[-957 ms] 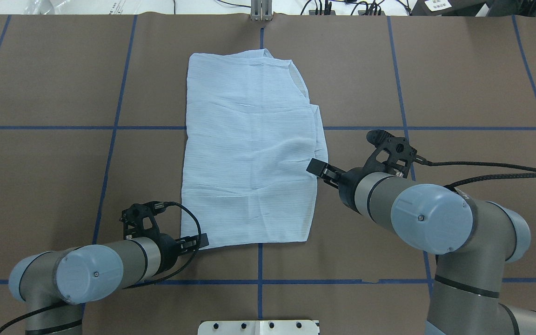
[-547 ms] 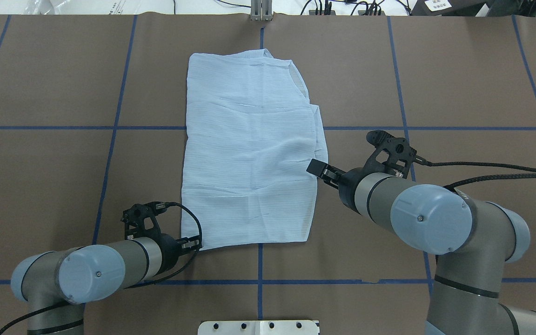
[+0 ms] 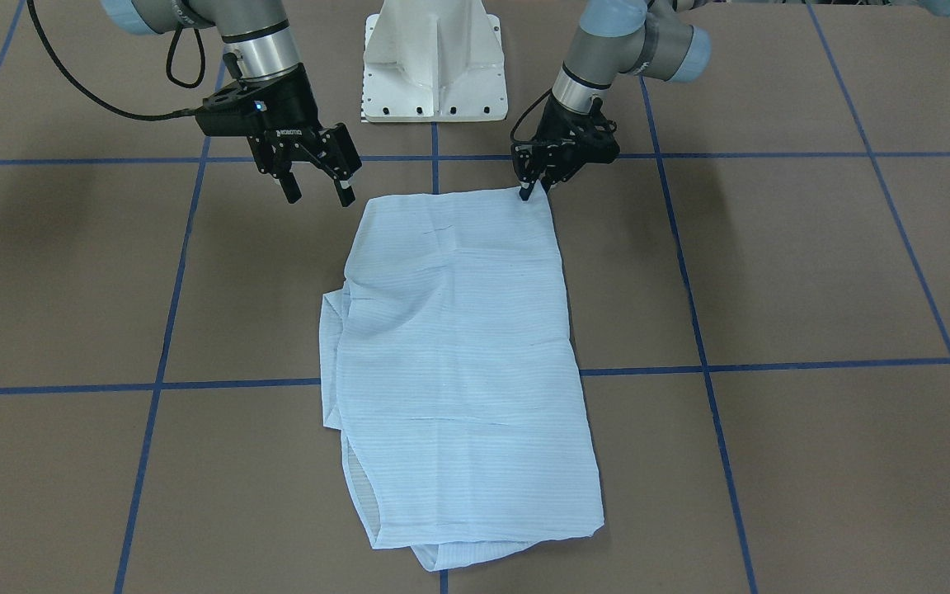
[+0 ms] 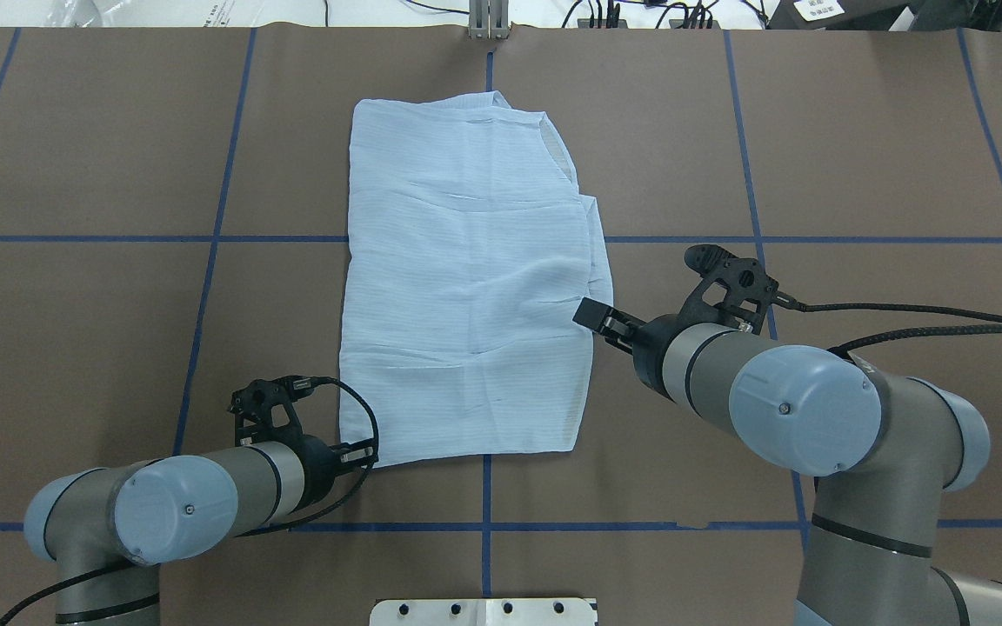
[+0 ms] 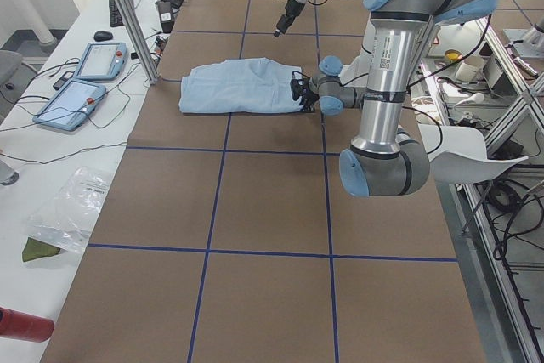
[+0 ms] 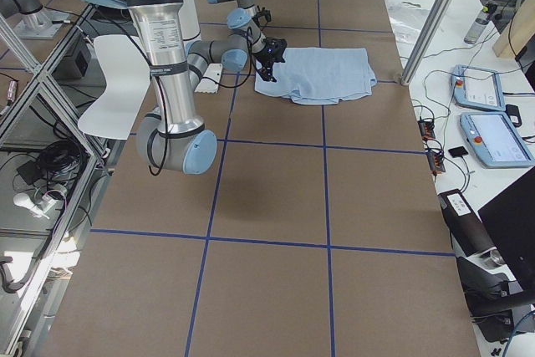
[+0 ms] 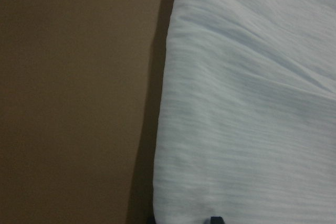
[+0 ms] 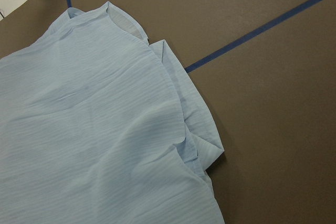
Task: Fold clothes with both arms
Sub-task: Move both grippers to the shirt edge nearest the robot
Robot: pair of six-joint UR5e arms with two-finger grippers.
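Next, my right gripper pinches the near edge beside the shirt's other near corner, which lies free while my left gripper is still closing on its own corner, before I fold.
The pale blue shirt (image 4: 466,287) lies folded into a long rectangle in the middle of the brown table, collar end at the far side (image 3: 442,371). My left gripper (image 4: 368,454) is low at the shirt's near-left corner; in the front-facing view its fingers (image 3: 533,190) stand slightly apart, not yet pinched on that corner. The left wrist view is filled by striped fabric (image 7: 247,103) and the shirt's edge. My right gripper (image 3: 320,190) hangs open above the table just off the shirt's near right edge (image 4: 592,315), holding nothing. Its wrist view shows the rumpled right side of the shirt (image 8: 105,129).
The white pedestal base (image 3: 434,74) stands behind the shirt on the robot's side. Blue tape lines (image 4: 205,238) grid the brown table (image 4: 75,348). A metal post (image 4: 488,22) stands at the far edge. Tablets (image 5: 85,74) and cables lie on a side bench.
My left gripper has sunk slightly at the shirt's near-left corner, its black pad showing less from above. The right arm and the shirt have not moved.
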